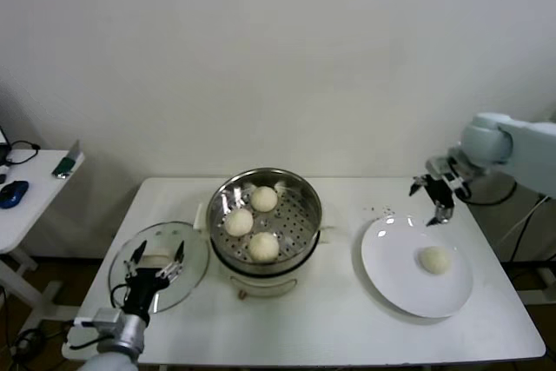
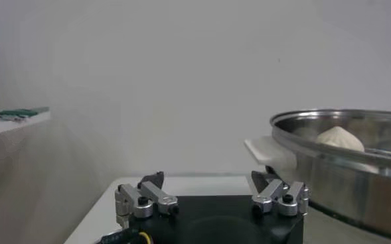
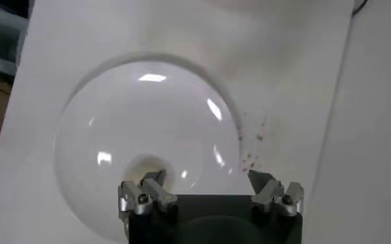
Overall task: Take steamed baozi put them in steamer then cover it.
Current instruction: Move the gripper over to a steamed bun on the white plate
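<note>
I can see a gap in the steamer, so I expect the baozi on the plate to fit there and leave the others still when I bring it over.
The steel steamer stands mid-table on its white base and holds three baozi. Another baozi lies on the white plate at the right. The glass cover lies flat on the table, left of the steamer. My left gripper hovers open over the cover, holding nothing. In the left wrist view this gripper faces the wall, with the steamer off to the right and one baozi showing above the rim. My right gripper hangs open above the plate's far edge. Its wrist view shows the gripper over the plate, with the baozi partly hidden behind one finger.
A small side table at the far left carries a mouse and a green object. Dark specks lie on the table by the plate's rim. The white wall stands close behind the table.
</note>
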You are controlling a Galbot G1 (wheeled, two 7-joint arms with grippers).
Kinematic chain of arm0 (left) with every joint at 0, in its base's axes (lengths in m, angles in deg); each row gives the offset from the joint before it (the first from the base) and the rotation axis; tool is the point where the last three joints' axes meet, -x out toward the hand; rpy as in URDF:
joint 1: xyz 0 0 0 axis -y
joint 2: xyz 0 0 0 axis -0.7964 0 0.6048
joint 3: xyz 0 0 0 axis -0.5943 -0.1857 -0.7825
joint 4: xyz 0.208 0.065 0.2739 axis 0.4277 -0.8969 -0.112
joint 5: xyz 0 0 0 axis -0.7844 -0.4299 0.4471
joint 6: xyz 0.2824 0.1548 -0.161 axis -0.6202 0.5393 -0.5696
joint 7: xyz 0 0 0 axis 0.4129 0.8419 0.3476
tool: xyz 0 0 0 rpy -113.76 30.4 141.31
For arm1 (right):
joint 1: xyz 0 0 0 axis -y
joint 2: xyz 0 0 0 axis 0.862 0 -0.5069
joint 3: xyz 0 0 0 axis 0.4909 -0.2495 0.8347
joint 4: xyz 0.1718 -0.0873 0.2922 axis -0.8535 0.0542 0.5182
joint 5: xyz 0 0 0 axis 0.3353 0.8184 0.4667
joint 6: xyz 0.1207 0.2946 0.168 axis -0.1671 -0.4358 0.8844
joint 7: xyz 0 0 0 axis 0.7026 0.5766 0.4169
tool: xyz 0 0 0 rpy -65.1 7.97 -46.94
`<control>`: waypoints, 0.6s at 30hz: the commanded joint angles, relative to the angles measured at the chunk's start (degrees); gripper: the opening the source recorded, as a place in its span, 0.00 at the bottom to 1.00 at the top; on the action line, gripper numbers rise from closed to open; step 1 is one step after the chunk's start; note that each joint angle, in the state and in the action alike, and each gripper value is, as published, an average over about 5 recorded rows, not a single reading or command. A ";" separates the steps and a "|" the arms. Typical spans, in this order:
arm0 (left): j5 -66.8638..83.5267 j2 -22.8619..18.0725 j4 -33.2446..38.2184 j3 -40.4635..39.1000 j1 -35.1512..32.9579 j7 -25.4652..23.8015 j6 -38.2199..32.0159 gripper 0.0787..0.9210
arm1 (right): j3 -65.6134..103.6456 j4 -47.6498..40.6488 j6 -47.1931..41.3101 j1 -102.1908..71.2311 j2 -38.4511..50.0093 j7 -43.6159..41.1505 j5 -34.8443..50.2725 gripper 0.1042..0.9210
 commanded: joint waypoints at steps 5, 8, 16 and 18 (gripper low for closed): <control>-0.09 -0.03 -0.25 0.05 -0.06 -0.01 -0.08 0.88 | 17.61 -5.55 -4.80 -25.00 6.03 1.14 -7.85 0.88; -0.15 -0.02 -0.34 0.04 -0.18 -0.01 -0.11 0.88 | 19.26 -7.09 -4.64 -26.87 4.86 1.17 -8.61 0.88; -0.34 -0.06 -0.58 -0.09 -0.34 0.02 -0.21 0.88 | 23.04 -10.39 -3.75 -29.88 1.64 1.82 -10.09 0.88; -0.45 -0.11 -0.60 -0.17 -0.34 0.02 -0.21 0.88 | 23.32 -10.93 -3.66 -30.00 1.01 1.88 -10.19 0.88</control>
